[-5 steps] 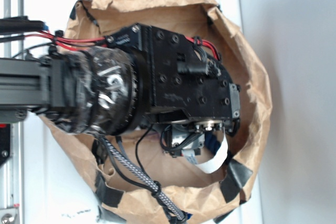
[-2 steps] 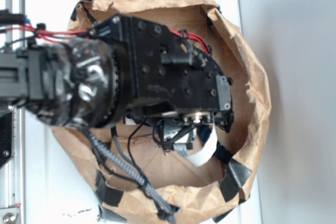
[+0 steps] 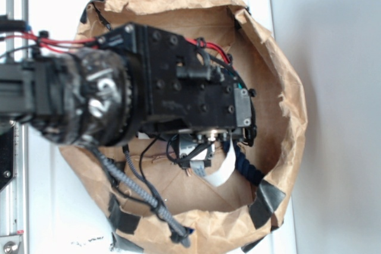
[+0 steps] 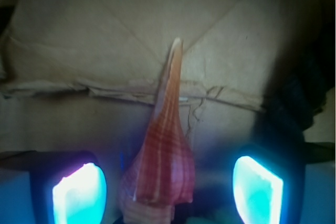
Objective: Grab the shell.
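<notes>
The shell's tail points straight ahead and its wide body is between my open fingers, so I should keep moving my gripper toward that body and close it across the body.
In the wrist view the shell lies on the brown paper floor, orange-red with paler ribs, its thin tail pointing away. Its wide body sits between my two glowing finger pads, with a gap on each side. My gripper is open around the shell and does not touch it. In the exterior view my black arm and gripper reach down into the paper bag and hide most of the shell; only a thin tan tail tip shows under the arm.
The crumpled bag walls rise all round, held by black tape patches. A dark blue strip lies on the bag floor by the gripper, which has a white flat cable on it. A braided cable hangs from the arm.
The arm has drawn left and tilted down deeper into the bag. The gripper end has moved left, and now covers less of the dark blue strip.
</notes>
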`<state>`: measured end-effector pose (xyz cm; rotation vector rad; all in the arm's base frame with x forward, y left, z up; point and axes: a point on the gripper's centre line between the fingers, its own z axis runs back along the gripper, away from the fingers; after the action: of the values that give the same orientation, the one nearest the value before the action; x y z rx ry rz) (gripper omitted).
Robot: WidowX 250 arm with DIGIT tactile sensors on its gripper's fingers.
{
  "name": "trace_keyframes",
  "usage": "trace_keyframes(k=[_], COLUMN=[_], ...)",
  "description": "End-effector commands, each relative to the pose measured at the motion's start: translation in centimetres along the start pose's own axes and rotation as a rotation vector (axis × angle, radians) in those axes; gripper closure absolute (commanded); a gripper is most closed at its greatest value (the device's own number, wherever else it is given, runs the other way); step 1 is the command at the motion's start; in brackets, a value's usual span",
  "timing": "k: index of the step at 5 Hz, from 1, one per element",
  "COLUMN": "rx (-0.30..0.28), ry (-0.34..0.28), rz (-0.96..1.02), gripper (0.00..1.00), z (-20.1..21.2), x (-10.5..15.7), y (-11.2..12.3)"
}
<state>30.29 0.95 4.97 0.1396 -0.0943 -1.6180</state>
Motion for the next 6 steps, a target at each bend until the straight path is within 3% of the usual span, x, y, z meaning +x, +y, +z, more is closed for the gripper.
trace_keyframes(k=[1, 2, 3, 4, 6], rx=[0.040, 0.022, 0.031, 0.035, 0.048], ry=[0.029, 0.030, 0.032, 0.034, 0.011], rz=[-0.039, -0.041, -0.024, -0.018, 0.022], gripper=[0.00, 0.00, 0.94, 1.00, 1.00], z=[-0.1, -0.6, -0.3, -0.4, 0.9], x=[2.0, 2.1, 2.1, 2.0, 1.1], y=[-3.6, -3.1, -4.6, -4.0, -1.3])
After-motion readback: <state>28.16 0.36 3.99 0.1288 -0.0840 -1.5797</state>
